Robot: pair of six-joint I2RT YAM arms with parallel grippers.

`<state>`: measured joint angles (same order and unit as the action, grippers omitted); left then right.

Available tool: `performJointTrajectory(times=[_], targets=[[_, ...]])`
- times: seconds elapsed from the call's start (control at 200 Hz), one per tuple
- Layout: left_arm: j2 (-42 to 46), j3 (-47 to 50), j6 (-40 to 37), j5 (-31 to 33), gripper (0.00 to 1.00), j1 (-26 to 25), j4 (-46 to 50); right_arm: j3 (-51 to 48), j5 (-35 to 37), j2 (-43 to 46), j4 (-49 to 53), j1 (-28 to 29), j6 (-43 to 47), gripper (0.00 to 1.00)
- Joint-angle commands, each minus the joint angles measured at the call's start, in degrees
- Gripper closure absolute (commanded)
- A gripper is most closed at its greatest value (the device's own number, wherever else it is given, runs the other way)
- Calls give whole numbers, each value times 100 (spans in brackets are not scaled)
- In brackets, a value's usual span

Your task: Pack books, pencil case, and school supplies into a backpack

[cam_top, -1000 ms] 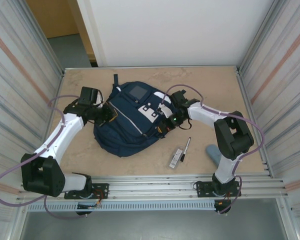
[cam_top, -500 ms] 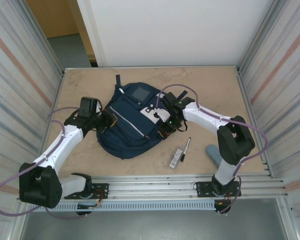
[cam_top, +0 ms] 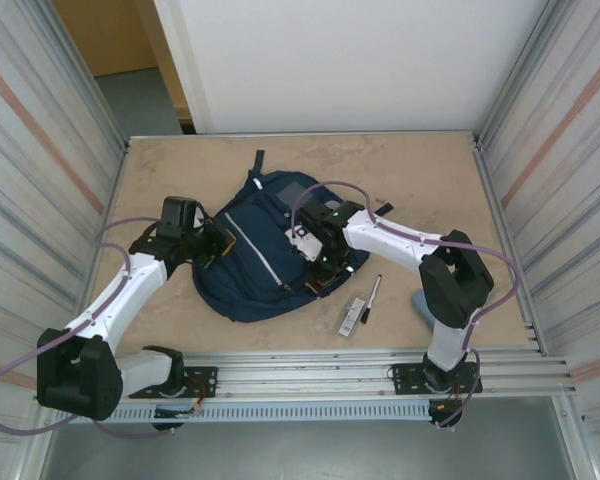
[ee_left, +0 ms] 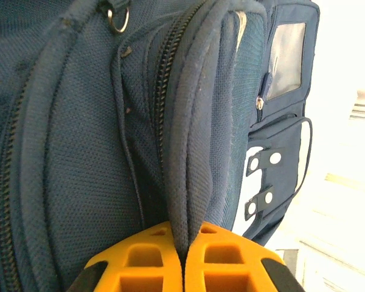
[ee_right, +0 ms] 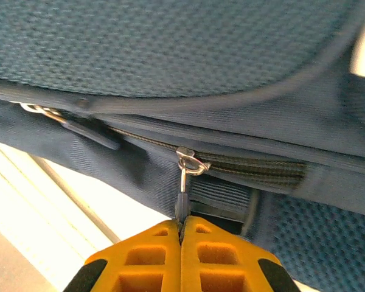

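My right gripper pinches the hanging zipper pull (ee_right: 182, 205), and the zipper is clear toward the loose zipper pull (ee_right: 88, 132). I keep pulling until they meet, then let go.
The navy-blue backpack (cam_top: 255, 262) lies flat in the middle of the table. My left gripper (cam_top: 218, 244) is at its left edge, shut on a raised fold of its fabric (ee_left: 184, 201) beside a zipper. My right gripper (cam_top: 318, 268) is at the pack's right side, shut on a zipper pull (ee_right: 181, 204) that hangs from a metal slider (ee_right: 190, 162). The black pen (cam_top: 374, 292) and the white-and-black bar (cam_top: 353, 314) lie on the table right of the pack. The pale grey-blue pencil case (cam_top: 424, 304) shows partly behind the right arm. The books are out of view.
Metal walls close in the table on the left and right. An aluminium rail (cam_top: 310, 372) with both arm bases runs along the near edge. The right arm's forearm (cam_top: 390, 237) stretches over the pack's right side. Bare tabletop lies behind the pack.
The right gripper has moved left and nearer along the pack, holding the zipper pull. The backpack has turned, its top handle swinging right. The left gripper has kept its hold and barely moved.
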<state>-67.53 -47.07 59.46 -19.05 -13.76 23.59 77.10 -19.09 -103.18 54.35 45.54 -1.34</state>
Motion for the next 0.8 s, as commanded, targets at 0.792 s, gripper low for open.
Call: performJointTrajectory(times=[0.792], targets=[[-142, 343, 500, 336, 100, -329, -1055, 288, -1893, -351, -1426, 922, -1417, 80]])
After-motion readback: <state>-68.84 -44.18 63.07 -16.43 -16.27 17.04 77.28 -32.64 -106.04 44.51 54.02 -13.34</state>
